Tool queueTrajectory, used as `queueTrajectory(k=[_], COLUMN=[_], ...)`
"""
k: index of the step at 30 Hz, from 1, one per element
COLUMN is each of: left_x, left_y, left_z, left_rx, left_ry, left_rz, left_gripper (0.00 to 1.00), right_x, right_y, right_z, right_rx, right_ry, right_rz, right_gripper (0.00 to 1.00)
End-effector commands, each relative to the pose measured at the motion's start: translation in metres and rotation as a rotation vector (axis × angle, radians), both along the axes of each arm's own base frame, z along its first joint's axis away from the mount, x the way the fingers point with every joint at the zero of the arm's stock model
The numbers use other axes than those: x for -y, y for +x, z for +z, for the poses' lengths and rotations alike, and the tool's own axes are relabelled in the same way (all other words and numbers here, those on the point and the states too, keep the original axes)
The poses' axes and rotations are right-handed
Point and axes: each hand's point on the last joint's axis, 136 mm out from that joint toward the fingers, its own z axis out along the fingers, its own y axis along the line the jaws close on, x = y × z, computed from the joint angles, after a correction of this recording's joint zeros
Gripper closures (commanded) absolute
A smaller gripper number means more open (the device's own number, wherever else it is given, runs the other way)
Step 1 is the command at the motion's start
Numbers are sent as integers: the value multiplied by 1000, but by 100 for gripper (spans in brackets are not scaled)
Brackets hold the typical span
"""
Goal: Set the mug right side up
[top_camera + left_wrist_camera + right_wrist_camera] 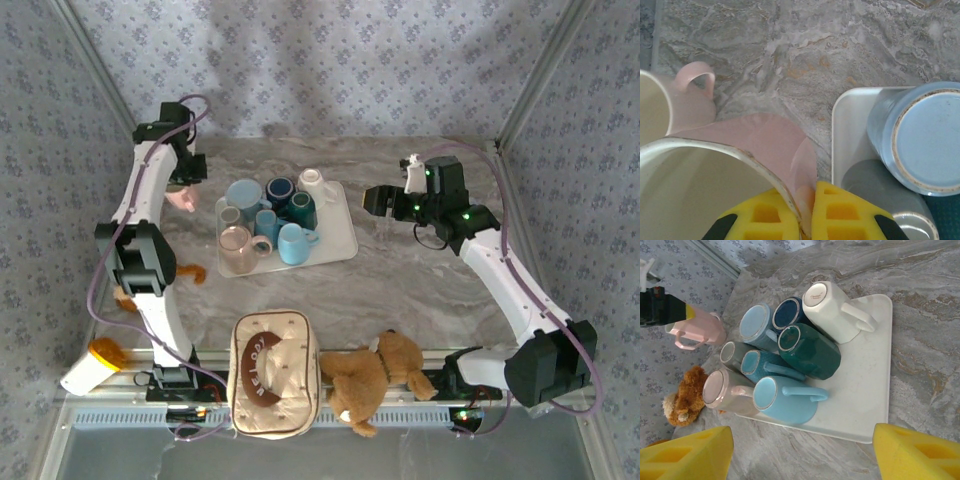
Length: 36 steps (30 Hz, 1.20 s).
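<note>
I should keep lowering the mug with my left gripper to the clear spot beside the tray until its bottom stands flat, as the held pink mug's opening faces up.
A pink mug is off the tray, just left of it, with its cream inside facing the left wrist camera. My left gripper is shut on its rim, one yellow finger inside and one outside. From above, that gripper and the pink mug sit beside the white tray. In the right wrist view the pink mug lies far left. My right gripper hangs open to the right of the tray, its jaws wide apart over bare table.
The tray holds several mugs turned bottom up, among them a light blue one and a white one. Another pink handle shows beside the held mug. A teddy bear, a cream bag and an orange bottle lie near the front edge.
</note>
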Motion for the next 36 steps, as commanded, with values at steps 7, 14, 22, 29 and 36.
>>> queueTrajectory(k=[7,14,22,29,36], left_x=[-18,-26,-34,-33,-32], left_y=[39,55,64,62,59], left_z=[-3,-26,-56,-74,-80], left_rx=[-1,-53,-106,-151,-177], left_ry=[91,98,97,91,83], left_rz=[-12,-7,0,-8,-14], left_gripper=[100,100,100,100,100], right_x=[-4,-7,-9,-10,-12], right_y=[-4,9,13,17,19], right_z=[2,-2,-7,-12,-15], right_rx=[-14,-15,-35,-42,-48], right_ry=[24,39,44,47,53], right_rz=[34,41,47,62,64], right_gripper=[24,24,24,24,24])
